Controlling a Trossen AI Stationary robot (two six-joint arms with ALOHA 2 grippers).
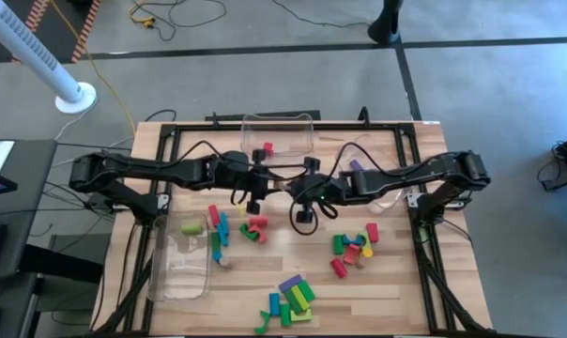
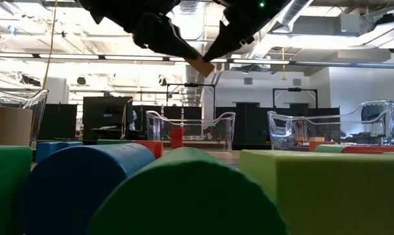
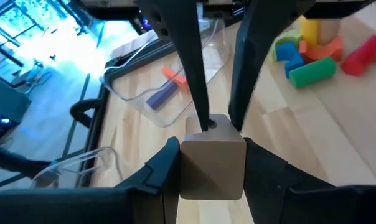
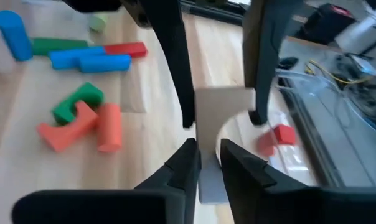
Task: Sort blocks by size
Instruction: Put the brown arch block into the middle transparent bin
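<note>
I should open my right gripper, which holds the tan block's thin leg (image 4: 207, 140), and move it away before my left gripper carries the block to the far middle bin (image 1: 291, 141).
A tan block (image 3: 213, 163) with an arch-shaped cutout (image 4: 228, 115) hangs in the air over the middle of the table, between my two grippers (image 2: 200, 65). My left gripper (image 3: 211, 152) comes from the table's left and is shut on it. My right gripper (image 4: 210, 152) comes from the right and has a thin part of the same block between its fingers. Loose coloured blocks lie on the table in clusters at the left (image 1: 232, 230), right (image 1: 354, 249) and near edge (image 1: 291, 302). My left gripper pinches the tan block by two opposite flat sides (image 3: 189, 168) between its fingers. It reaches in from the table's left, slanting a little downward. The block is lifted clear of the table. My right gripper has the block's thin leg (image 4: 210, 180) between its two fingers, which stand close against it on both sides. It comes from the table's right, slanting down, opposite my left gripper. The block's wider part sticks out beyond the fingertips.
A clear bin (image 1: 276, 131) holding a red block stands at the far middle. Another clear bin (image 1: 180, 258) stands at the left, and a third (image 1: 385, 188) sits under my right arm. Black frame rails (image 1: 434, 263) run along the table's sides.
</note>
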